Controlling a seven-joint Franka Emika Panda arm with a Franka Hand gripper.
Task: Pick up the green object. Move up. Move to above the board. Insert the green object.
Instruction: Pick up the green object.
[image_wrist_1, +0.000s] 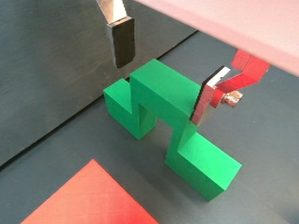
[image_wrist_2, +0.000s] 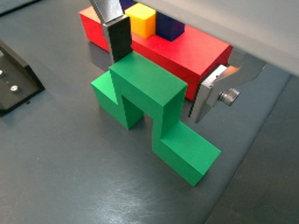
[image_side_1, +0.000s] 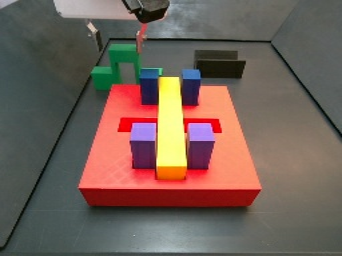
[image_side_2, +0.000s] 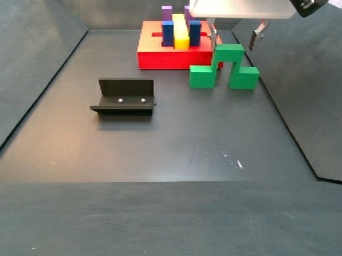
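The board's slots are on either side of the yellow bar, so the arch of the green object (image_side_1: 124, 52) should go over that bar and its feet should sink in beside the bar when I insert the object.
The green object (image_wrist_1: 163, 92) is a bright green arch lying on the dark floor next to the board (image_side_1: 120, 170), and it shows in both side views (image_side_2: 225, 66). My gripper (image_wrist_1: 162, 87) is open and low over it. One finger (image_wrist_2: 119, 44) is just above one edge of the arch's raised bar (image_wrist_2: 146, 87). The other finger (image_wrist_2: 205, 96) is down beside the opposite edge. I see no contact. In a side view the gripper (image_side_1: 118, 35) hangs right above the arch (image_side_1: 120, 62).
The red board (image_side_2: 160, 58) carries a long yellow bar (image_side_1: 170, 125), blue blocks (image_side_1: 151, 85) and purple blocks (image_side_1: 144, 145). The fixture (image_side_2: 124, 97) stands on the floor away from the arch. Walls enclose the floor.
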